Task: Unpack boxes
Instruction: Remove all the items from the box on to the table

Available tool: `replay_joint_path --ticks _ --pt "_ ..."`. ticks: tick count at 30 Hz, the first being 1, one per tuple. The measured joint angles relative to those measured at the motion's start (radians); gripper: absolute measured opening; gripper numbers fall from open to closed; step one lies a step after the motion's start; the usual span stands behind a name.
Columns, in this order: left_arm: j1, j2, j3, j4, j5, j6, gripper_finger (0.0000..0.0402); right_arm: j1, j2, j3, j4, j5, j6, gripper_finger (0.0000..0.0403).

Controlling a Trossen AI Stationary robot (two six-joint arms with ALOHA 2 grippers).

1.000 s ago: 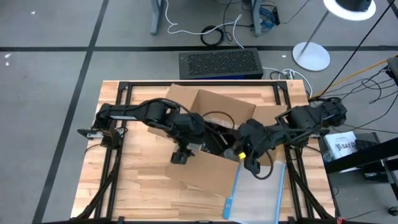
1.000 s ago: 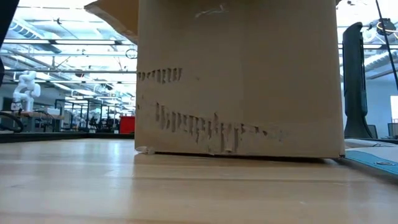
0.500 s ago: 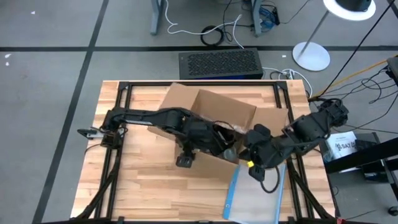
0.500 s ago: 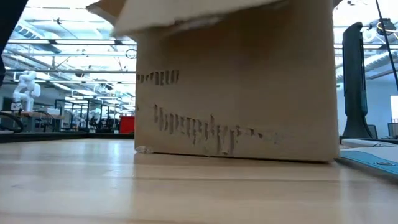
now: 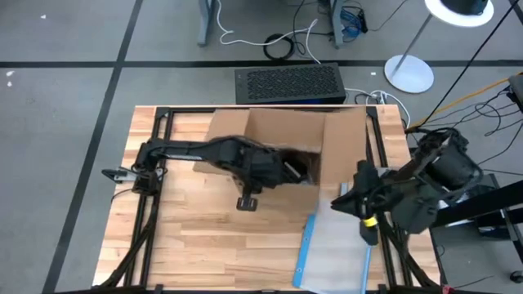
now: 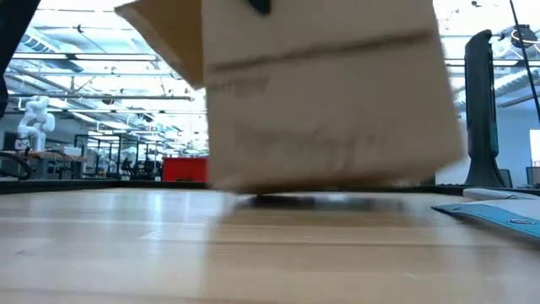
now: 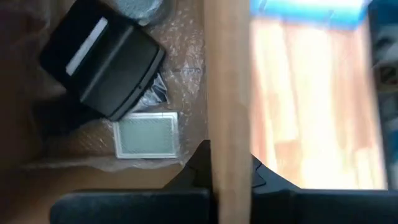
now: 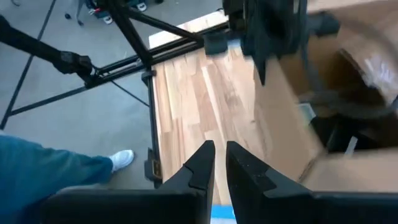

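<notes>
I should lift the upright box by its near-side (image 7: 228,93) with my left gripper and flip it over to empty it, because the black case (image 7: 102,62) is deep inside.
The brown cardboard box (image 5: 343,147) hangs open, lifted just off the table's far middle, flaps spread; in the low view the box (image 6: 329,93) is blurred. Inside lie a black case (image 7: 102,62), bubble wrap and a white card (image 7: 146,138). My left gripper (image 5: 301,170) reaches in from the left and is shut on the box's wall. My right gripper (image 5: 368,233) hangs slightly open over the table's near right, apart from the box, with nothing between its fingers (image 8: 205,158). My left gripper pinches the top rim of the box's near-side wall (image 7: 227,124) between its two fingers, one inside the box and one outside. The fingers come steeply from above, slanting from the table's left. A single cardboard layer runs on between them.
A clear plastic pouch with a blue edge (image 5: 335,245) lies flat at the near right, below my right gripper. A black grille-topped unit (image 5: 288,84) sits beyond the far edge. A person's blue trouser leg (image 8: 37,168) shows beside the table.
My left gripper has sunk a little and shut on the box wall. The box has turned from slantwise to square with the table and been lifted off it. My right gripper has drawn away from the box, up and toward the table's right edge.
</notes>
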Motion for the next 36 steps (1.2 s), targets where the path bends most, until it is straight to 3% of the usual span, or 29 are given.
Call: replay_joint_path --ticks 6,10,15,19,23,31,36 --pt "0.061 -0.101 0.016 0.185 0.183 -0.122 0.001 0.061 0.001 0.024 -0.034 0.009 0.067 0.0034" --pt "0.097 -0.132 0.019 0.335 0.319 -0.235 0.001 0.128 0.001 0.027 -0.121 -0.009 0.2 0.0034" --pt "0.129 -0.141 0.007 0.38 0.378 -0.306 0.001 0.244 0.001 0.027 -0.137 0.01 0.345 0.0034" --pt "0.143 -0.14 -0.013 0.509 0.43 -0.426 0.001 0.342 0.016 0.016 -0.134 0.082 0.47 0.0034" --pt "0.145 -0.143 -0.066 0.711 0.447 -0.488 0.0009 0.418 0.018 -0.084 -0.138 0.155 0.646 0.0033" --pt "0.153 -0.144 -0.289 1.142 0.573 -0.767 0.0009 0.515 0.019 -0.379 -0.095 0.158 1.091 0.0018" --pt "0.153 -0.162 -0.455 1.364 0.605 -0.906 0.0009 0.541 0.019 -0.48 -0.026 0.157 1.227 0.0018"
